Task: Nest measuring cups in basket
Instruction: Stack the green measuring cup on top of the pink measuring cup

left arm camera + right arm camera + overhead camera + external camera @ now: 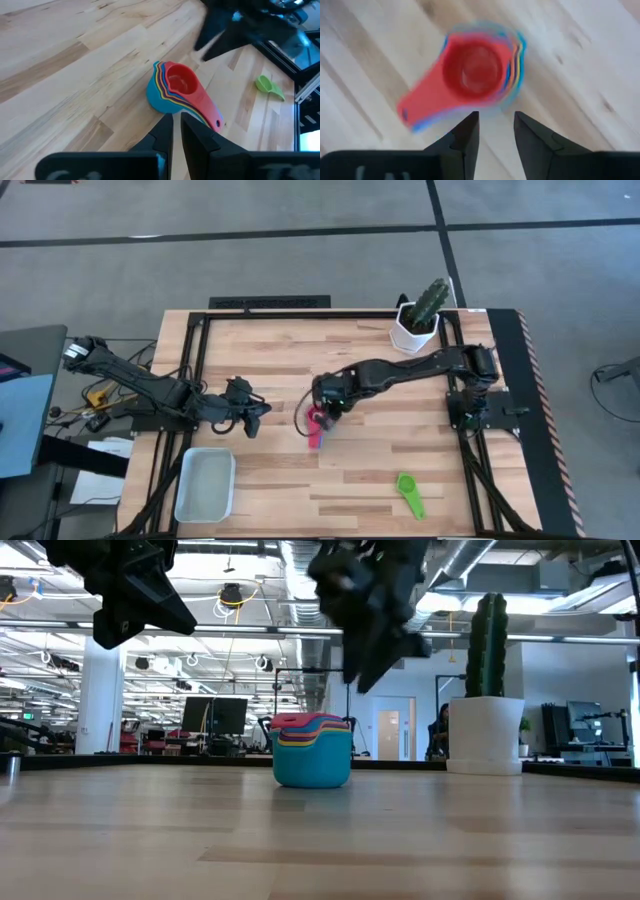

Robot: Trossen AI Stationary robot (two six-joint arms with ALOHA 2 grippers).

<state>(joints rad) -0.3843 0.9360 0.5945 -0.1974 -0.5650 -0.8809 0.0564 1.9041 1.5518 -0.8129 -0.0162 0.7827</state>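
My right gripper is moving to the lone green cup (406, 483) and should keep going until it closes on that cup's rim, because the red-orange cup (300, 721) sits nested in the stack.
Several measuring cups sit nested in one stack (317, 426) on the table's middle, the teal one at the bottom (312, 766) and the red-orange one on top (181, 82), handles together. The stack stands on the teal bowl's base. A green cup (408, 493) lies alone near the front right; it also shows in the left wrist view (270, 86). The basket (205, 484) stands at the front left. My right gripper (496, 116) hovers open just above the stack, clear of it (365, 660). My left gripper (255, 413) hangs shut to the stack's left, touching nothing (176, 120).
A white pot with a cactus (418, 320) stands at the table's far right. A black frame (200, 370) runs along the table's edges. Bare wood lies between the stack and the basket.
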